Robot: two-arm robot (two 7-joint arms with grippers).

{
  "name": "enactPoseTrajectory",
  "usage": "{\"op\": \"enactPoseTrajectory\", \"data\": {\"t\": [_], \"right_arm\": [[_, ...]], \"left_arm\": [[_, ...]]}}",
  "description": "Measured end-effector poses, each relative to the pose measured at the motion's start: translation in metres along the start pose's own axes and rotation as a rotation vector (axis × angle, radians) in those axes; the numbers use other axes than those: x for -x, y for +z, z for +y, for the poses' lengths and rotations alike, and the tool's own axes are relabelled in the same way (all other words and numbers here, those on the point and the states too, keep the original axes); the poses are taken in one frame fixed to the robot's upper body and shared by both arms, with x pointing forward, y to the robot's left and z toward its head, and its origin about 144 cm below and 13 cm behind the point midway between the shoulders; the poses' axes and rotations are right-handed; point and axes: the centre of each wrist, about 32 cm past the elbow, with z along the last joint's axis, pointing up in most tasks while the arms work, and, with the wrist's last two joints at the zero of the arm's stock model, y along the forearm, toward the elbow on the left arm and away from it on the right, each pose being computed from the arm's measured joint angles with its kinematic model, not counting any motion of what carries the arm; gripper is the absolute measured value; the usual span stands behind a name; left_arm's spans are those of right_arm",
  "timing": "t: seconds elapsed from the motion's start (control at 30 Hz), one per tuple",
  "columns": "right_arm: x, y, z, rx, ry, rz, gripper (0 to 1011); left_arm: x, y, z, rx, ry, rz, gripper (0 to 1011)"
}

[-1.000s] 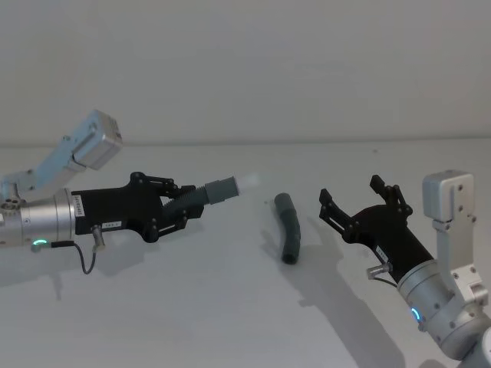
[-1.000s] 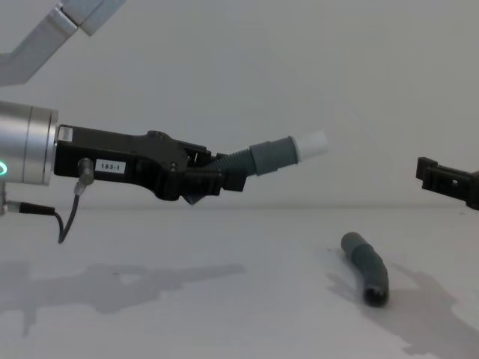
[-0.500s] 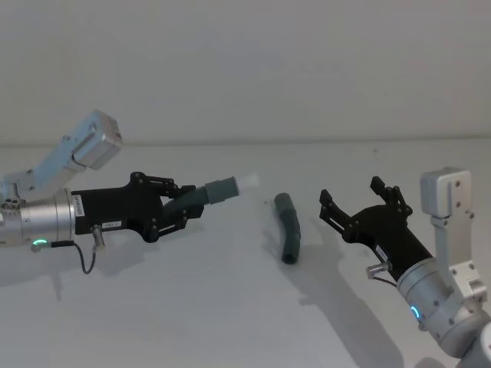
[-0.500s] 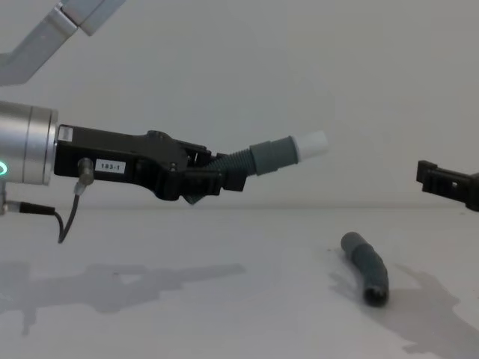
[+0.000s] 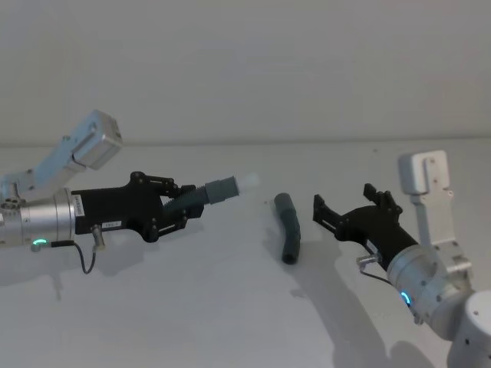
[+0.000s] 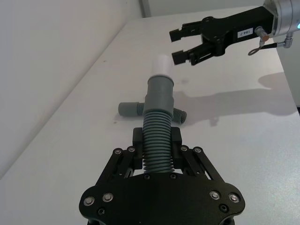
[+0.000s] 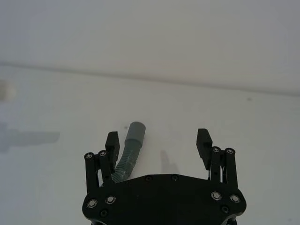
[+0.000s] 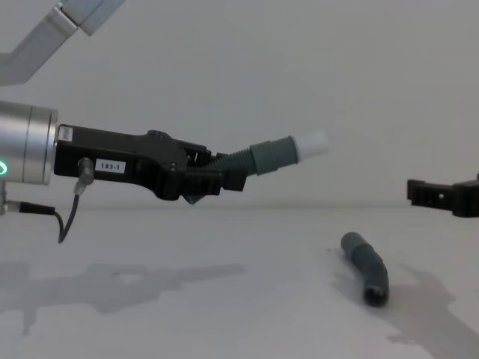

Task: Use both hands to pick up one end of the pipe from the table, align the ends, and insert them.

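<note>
The other pipe piece (image 8: 366, 266) will slip over the white tip (image 8: 312, 143) when I push it on, because the white tip is thinner than its grey cuff.
My left gripper (image 5: 181, 207) hovers above the table (image 5: 230, 307), shut on the ribbed body of one grey pipe piece (image 5: 217, 189). Its white tip (image 5: 247, 182) points toward the right. In the left wrist view the same piece (image 6: 158, 136) runs out from between the jaws to the white tip (image 6: 162, 64). The other pipe piece (image 5: 288, 227) lies bent on the table, also seen in the chest view (image 8: 368, 265). My right gripper (image 5: 344, 199) stands open just right of it, above the surface. The right wrist view has this piece (image 7: 132, 140) by one finger of the open right gripper (image 7: 158, 138).
A plain pale wall (image 5: 245, 69) rises behind the table's far edge. White table surface stretches around the lying piece and in front of both arms.
My right gripper has moved left, closer to the pipe piece on the table, and its wrist has turned. The left gripper and its held piece have stayed in place.
</note>
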Motion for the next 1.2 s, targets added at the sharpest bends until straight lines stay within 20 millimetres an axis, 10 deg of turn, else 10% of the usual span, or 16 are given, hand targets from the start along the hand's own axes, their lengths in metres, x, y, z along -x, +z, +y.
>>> {"op": "enactPoseTrajectory", "data": {"t": [1.2], "right_arm": [[0.035,0.024,0.06,0.234,0.043,-0.114,1000]], "left_arm": [[0.0,0.0,0.0,0.0,0.0,0.0,306]]}}
